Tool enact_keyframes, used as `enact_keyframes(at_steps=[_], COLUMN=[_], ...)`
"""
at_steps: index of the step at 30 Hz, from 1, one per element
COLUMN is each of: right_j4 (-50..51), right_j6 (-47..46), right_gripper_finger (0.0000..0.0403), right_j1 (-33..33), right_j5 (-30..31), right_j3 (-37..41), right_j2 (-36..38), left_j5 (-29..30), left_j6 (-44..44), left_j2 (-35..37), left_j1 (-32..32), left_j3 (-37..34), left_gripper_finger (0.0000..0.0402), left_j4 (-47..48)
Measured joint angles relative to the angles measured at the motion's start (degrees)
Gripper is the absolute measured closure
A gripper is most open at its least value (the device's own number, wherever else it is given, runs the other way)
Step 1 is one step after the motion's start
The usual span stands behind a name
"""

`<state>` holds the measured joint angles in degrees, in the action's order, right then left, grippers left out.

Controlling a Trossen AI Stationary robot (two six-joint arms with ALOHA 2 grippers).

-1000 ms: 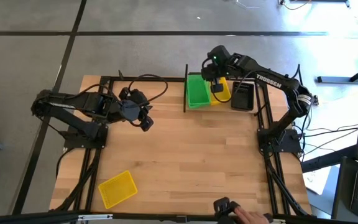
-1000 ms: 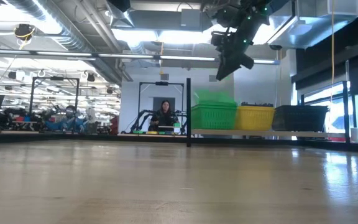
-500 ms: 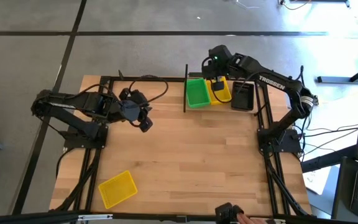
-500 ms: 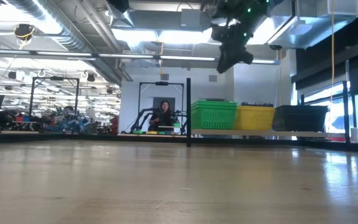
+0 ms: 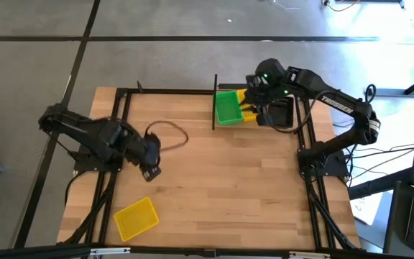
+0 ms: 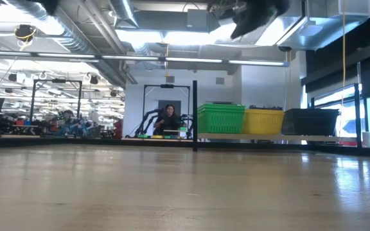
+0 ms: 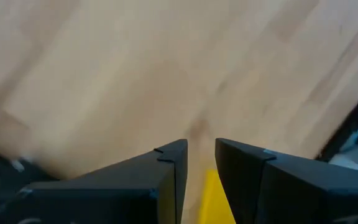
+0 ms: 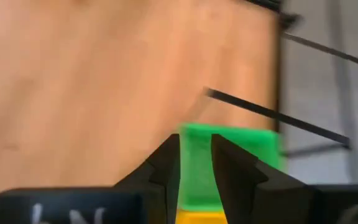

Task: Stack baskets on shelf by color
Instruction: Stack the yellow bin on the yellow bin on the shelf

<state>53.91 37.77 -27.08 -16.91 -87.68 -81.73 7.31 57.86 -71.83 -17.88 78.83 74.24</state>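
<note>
My left gripper should keep going down until the rim [image 5: 144,201] is between my open fingers and then close, because the yellow basket's edge [image 7: 207,186] is in line with the gap between them.
A green basket stack [image 5: 228,108], a yellow stack [image 5: 246,108] and a black stack [image 5: 283,111] stand side by side on the shelf [image 6: 268,136] at the table's far right. One yellow basket [image 5: 136,218] lies flat on the table near its near left corner. My left gripper [image 5: 152,173] hovers left of the table's middle, fingers a little apart and empty [image 7: 201,155]; the yellow basket [image 7: 215,196] shows between them. My right gripper [image 5: 259,117] is high over the shelf, above the yellow stack, fingers a little apart and empty [image 8: 196,155].
Black metal frame rails [image 5: 113,144] run along the table's left and right sides and far edge. A tall black shelf post [image 5: 215,101] stands left of the green stack. Bare wooden tabletop [image 5: 221,187] lies between the shelf and the loose yellow basket.
A green basket has dropped onto the green stack and settled there. My right gripper has risen, its fingers still over the yellow stack, beside the green one. My left gripper has gone toward the near edge, toward the loose yellow basket.
</note>
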Motion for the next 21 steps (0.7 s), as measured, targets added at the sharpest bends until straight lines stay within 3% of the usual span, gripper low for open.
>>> enact_keyframes(at_steps=[8, 21], right_j4=[5.64, 5.57], right_j6=[-1.78, -7.07], right_gripper_finger=[0.0312, 0.0311], right_j1=[3.06, 7.37], right_j5=[-18.26, -19.73], right_j3=[0.00, 0.00], right_j2=[0.57, 0.57], left_j5=[-6.50, -6.44], left_j6=[13.44, 22.57], left_j2=[-0.24, -0.20], left_j1=[-12.54, -23.51], left_j3=[-12.40, -32.07], left_gripper_finger=[0.0327, 0.0327], left_j4=[-8.16, -31.92])
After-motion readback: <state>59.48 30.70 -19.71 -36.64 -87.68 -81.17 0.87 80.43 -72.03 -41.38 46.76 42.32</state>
